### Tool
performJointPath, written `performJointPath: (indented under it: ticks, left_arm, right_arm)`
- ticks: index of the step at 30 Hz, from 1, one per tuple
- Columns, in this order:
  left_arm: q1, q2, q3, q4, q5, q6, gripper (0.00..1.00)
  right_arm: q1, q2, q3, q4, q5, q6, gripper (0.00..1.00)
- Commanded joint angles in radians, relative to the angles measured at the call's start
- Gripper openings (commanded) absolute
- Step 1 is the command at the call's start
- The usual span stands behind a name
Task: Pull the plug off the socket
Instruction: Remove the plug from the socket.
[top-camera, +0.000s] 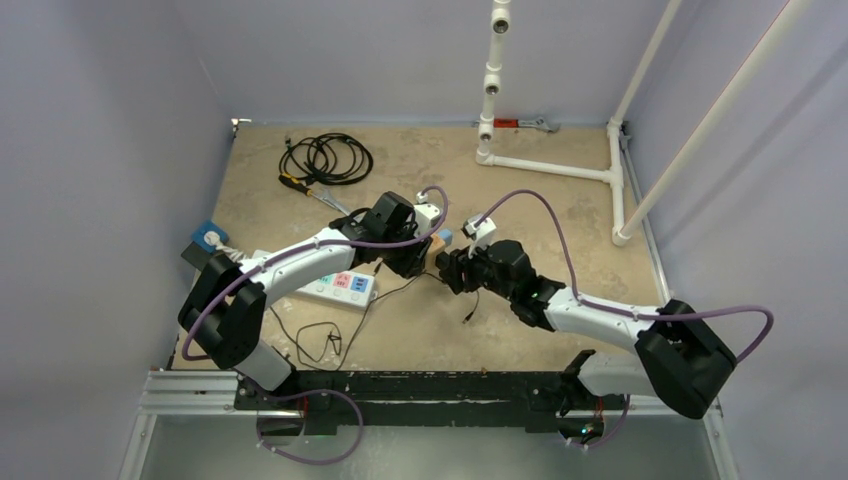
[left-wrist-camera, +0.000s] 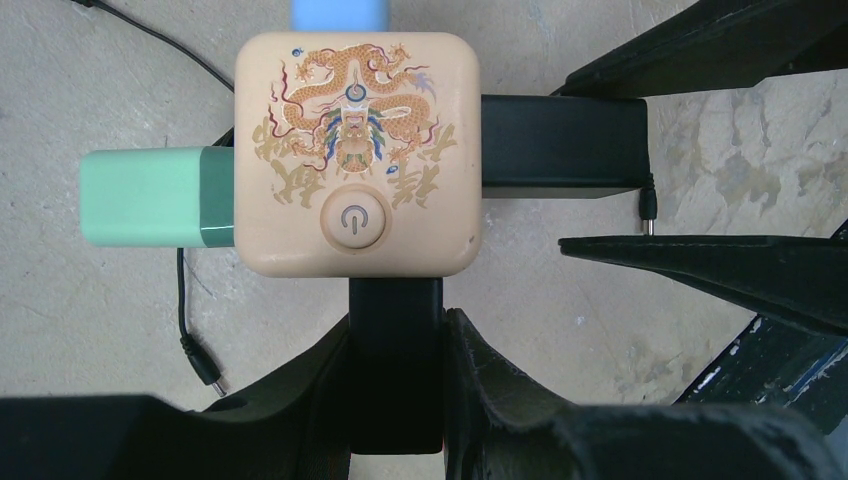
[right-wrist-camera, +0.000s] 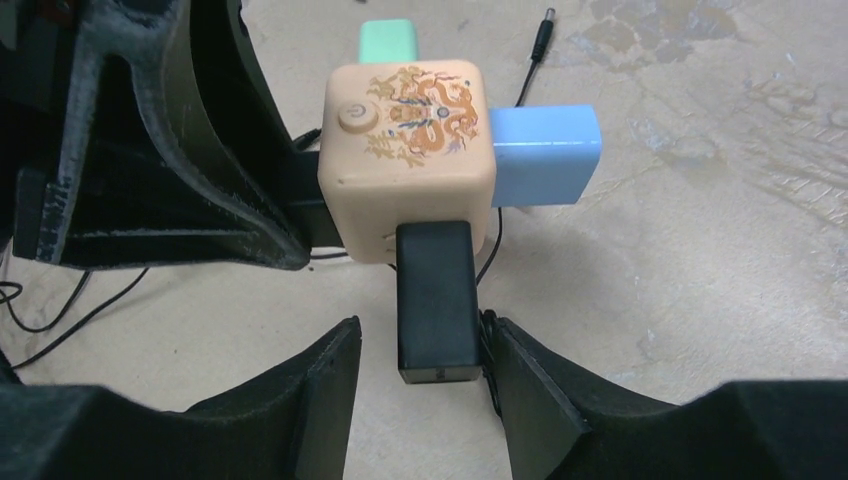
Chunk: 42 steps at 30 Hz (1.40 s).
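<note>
My left gripper is gripping its black plug (left-wrist-camera: 396, 365) from above, so my right gripper should hold the other black plug (right-wrist-camera: 437, 305) steady while my left gripper opens and comes in lower.
The socket (left-wrist-camera: 356, 150) is a beige cube with a dragon print and a power button, held just above the table. Four plugs stick out of its sides: a green one (left-wrist-camera: 150, 195), a blue one (right-wrist-camera: 545, 155) and two black ones. My left gripper (left-wrist-camera: 395, 400) is shut on one black plug (left-wrist-camera: 395, 340). My right gripper (right-wrist-camera: 425, 370) straddles the other black plug (right-wrist-camera: 436, 300). Its right finger touches the plug, while a gap remains at the left finger, so it is open. In the top view both grippers meet at the cube (top-camera: 437, 245).
A white power strip (top-camera: 335, 288) lies under the left arm, with thin black cables trailing around it. A coiled black cable (top-camera: 325, 157) and a screwdriver (top-camera: 310, 190) lie at the back left. A white pipe frame (top-camera: 550, 165) stands at the back right.
</note>
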Motion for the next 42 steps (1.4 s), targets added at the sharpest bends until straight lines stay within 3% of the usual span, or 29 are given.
performJointPath:
  ticks: [1,8,14,17,19,23,24,28,30,33,36,42]
  left_arm:
    - [0.004,-0.033,0.042,0.047,0.034,0.025,0.00]
    - [0.003,-0.032,0.042,0.050,0.050,0.023,0.00]
    - [0.003,-0.036,0.040,0.055,0.060,0.023,0.00]
    - [0.003,-0.044,0.033,0.058,0.068,0.020,0.00]
    - [0.003,-0.052,0.027,0.066,0.070,0.016,0.00]
    - [0.004,-0.051,0.030,0.068,0.065,0.012,0.00]
    - [0.004,-0.052,0.032,0.065,0.050,0.011,0.07]
    - [0.003,-0.097,0.026,0.069,-0.047,0.020,0.53]
    - [0.003,-0.132,0.012,0.085,-0.084,0.029,0.65]
    - [0.004,-0.168,0.011,0.102,-0.101,0.026,0.72]
    - [0.003,-0.176,0.053,0.097,-0.101,-0.068,0.72]
    - [-0.026,-0.239,-0.067,0.322,-0.149,-0.193,0.73]
  right_arm:
    - [0.017,0.007,0.050,0.063,0.069,-0.017,0.53]
    - [0.027,0.030,0.062,0.061,0.084,-0.026,0.43]
    - [0.030,0.052,0.065,0.060,0.096,-0.027,0.48]
    - [0.033,0.068,0.072,0.061,0.097,-0.026,0.45]
    - [0.035,0.071,0.073,0.066,0.094,-0.025,0.36]
    - [0.038,0.051,0.055,0.089,0.097,-0.018,0.05]
    - [0.038,0.041,0.050,0.094,0.100,-0.018,0.00]
    - [0.039,0.015,0.043,0.088,0.121,-0.022,0.00]
    - [0.040,0.005,0.043,0.080,0.123,-0.024,0.00]
    - [0.040,-0.011,0.042,0.068,0.123,-0.024,0.00]
    - [0.040,-0.031,0.039,0.061,0.123,-0.027,0.00]
    - [0.040,-0.082,0.028,0.049,0.110,-0.027,0.00]
